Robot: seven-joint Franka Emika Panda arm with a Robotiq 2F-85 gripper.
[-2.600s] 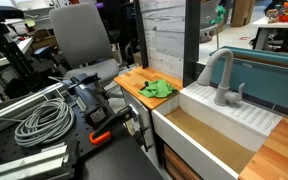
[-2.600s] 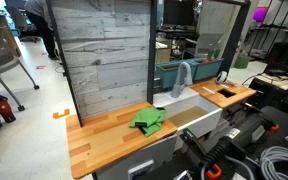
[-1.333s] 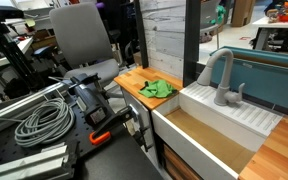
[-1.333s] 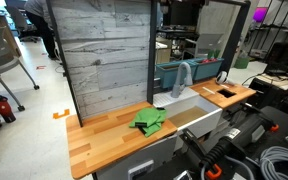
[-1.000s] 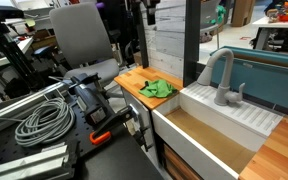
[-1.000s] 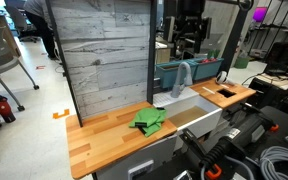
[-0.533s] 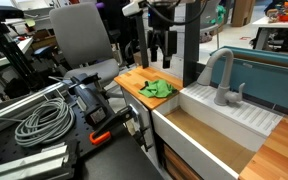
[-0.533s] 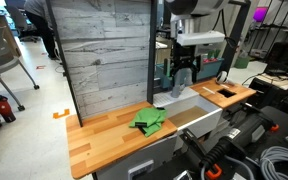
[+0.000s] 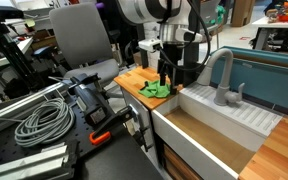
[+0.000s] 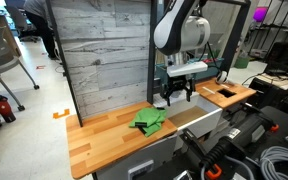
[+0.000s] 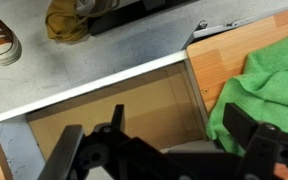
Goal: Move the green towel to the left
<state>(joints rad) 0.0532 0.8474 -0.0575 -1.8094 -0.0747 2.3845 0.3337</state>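
Note:
My gripper is going to lift the edge of the green towel (image 9: 158,88), which lies crumpled in loose folds (image 11: 261,82). The towel's heap will then open out and hang limp below my gripper.
The green towel (image 9: 154,89) lies crumpled on the wooden counter (image 9: 132,80) next to the sink, and shows in both exterior views (image 10: 149,122). In the wrist view it fills the right side (image 11: 267,85). My gripper (image 9: 171,83) hangs open just above the counter's edge by the sink, beside the towel and holding nothing. In an exterior view the gripper (image 10: 176,97) is just to the right of the towel. In the wrist view its two dark fingers (image 11: 164,150) are spread wide over the sink's edge.
A deep white sink (image 9: 209,130) with a grey faucet (image 9: 222,78) lies right of the towel. A wooden plank wall (image 10: 104,55) stands behind the counter. Cables and tools (image 9: 44,120) lie on the black table nearby. An office chair (image 9: 82,35) stands behind.
The arm came into view from above and dropped down toward the counter. The gripper is now low beside the towel. The towel has not moved.

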